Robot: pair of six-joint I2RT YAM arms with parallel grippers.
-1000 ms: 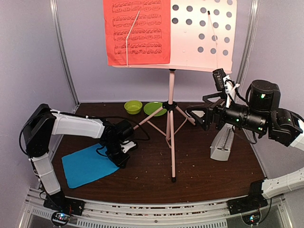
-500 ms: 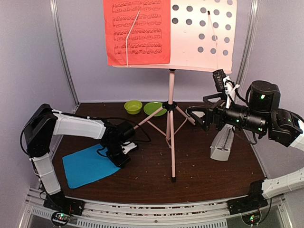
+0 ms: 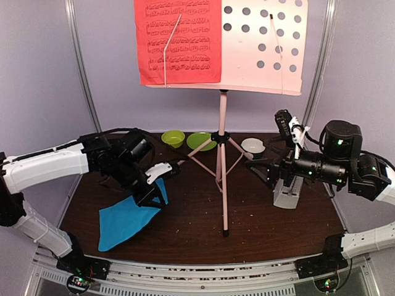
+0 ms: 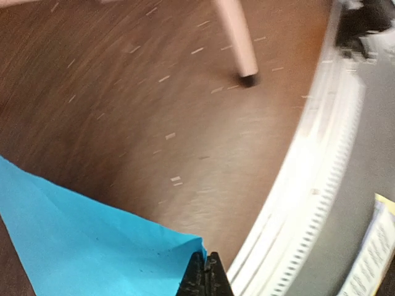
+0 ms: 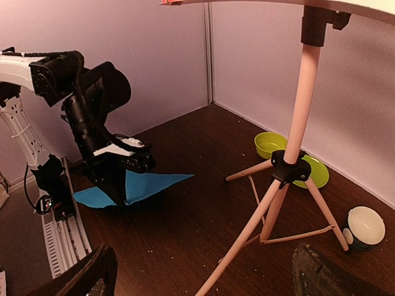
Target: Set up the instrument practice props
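Observation:
My left gripper is pinching only one corner of the cyan page (image 4: 195, 245). My right gripper should go on moving open toward the page's free edge (image 3: 162, 185) and close there.
The pale pink music stand (image 3: 222, 160) stands mid-table on tripod legs, its perforated desk (image 3: 262, 46) at the top. A red sheet-music page (image 3: 179, 40) rests on the desk's left half. My left gripper (image 3: 152, 196) is shut on a corner of the cyan page (image 3: 126, 216) and holds that corner off the table while the rest droops down. In the left wrist view the shut fingertips (image 4: 207, 277) pinch the cyan page (image 4: 80, 246). My right gripper (image 3: 266, 172) is open and empty, right of the stand, in front of the white metronome (image 3: 287, 194). The right wrist view shows the stand pole (image 5: 301, 98) and the cyan page (image 5: 151, 184).
Two lime-green dishes (image 3: 173, 138) (image 3: 200, 141) sit at the back behind the stand. A small white bowl (image 3: 253, 145) sits back right. The stand's front leg foot (image 4: 247, 79) is near the table's railed front edge (image 4: 296, 203). Purple walls close in the sides.
My left arm has risen, lifting the cyan page's corner off the table. My right arm has dropped lower, uncovering the small white bowl.

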